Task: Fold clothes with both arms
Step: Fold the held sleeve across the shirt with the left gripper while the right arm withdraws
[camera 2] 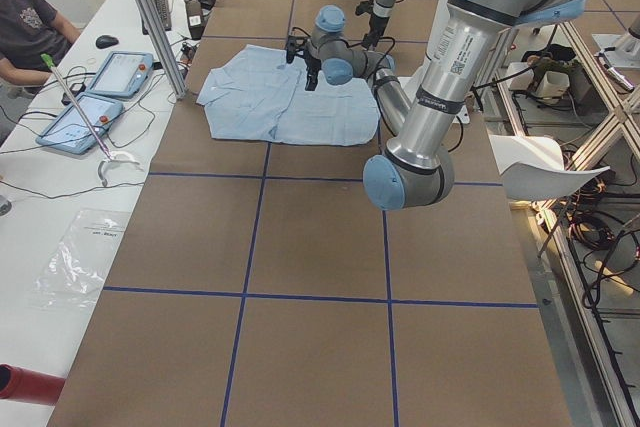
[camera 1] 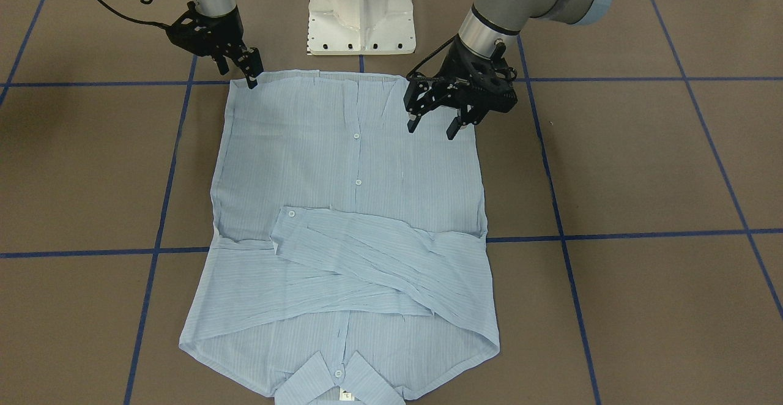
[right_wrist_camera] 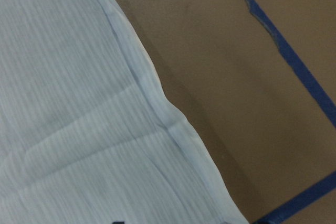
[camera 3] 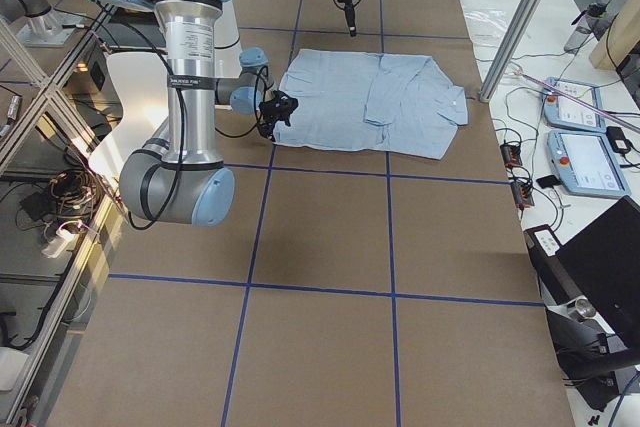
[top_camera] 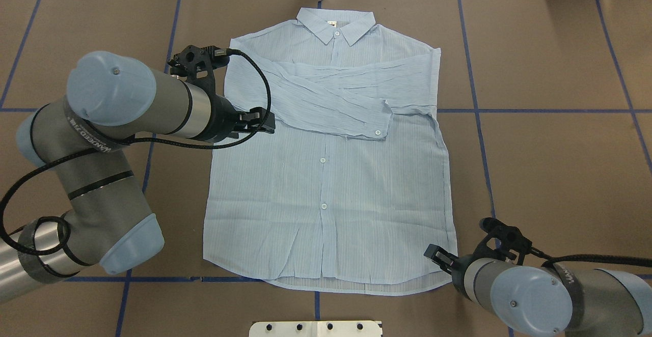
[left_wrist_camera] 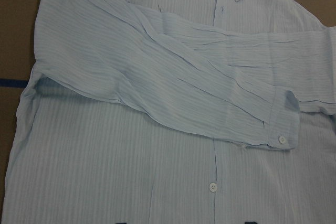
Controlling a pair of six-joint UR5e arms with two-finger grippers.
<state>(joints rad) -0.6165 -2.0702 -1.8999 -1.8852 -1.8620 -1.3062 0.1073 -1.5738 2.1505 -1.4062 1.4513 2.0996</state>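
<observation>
The shirt's buttoned front [camera 1: 357, 159] is facing up, so the shirt will turn its smooth back up and keep its collar in view when I fold its hem [camera 1: 293, 74] over.
The light-blue striped shirt [camera 1: 342, 166] lies flat and buttoned on the brown table, both sleeves folded across its chest, collar [top_camera: 336, 24] at the far side from me. It also shows in the left wrist view [left_wrist_camera: 131, 156] and the right wrist view [right_wrist_camera: 63, 103]. My left gripper [camera 1: 433, 128] is open and empty, and hovers above the shirt's left side [top_camera: 269, 122]. My right gripper [camera 1: 238, 76] is low at the shirt's near right hem corner [top_camera: 439, 256]. It looks open and holds nothing.
The white pedestal base [camera 1: 361, 7] stands at the table's near edge, just behind the hem. Blue tape lines [top_camera: 479, 123] cross the brown table. Tablets [camera 2: 115, 72] and a seated person [camera 2: 25, 27] are on the operators' side.
</observation>
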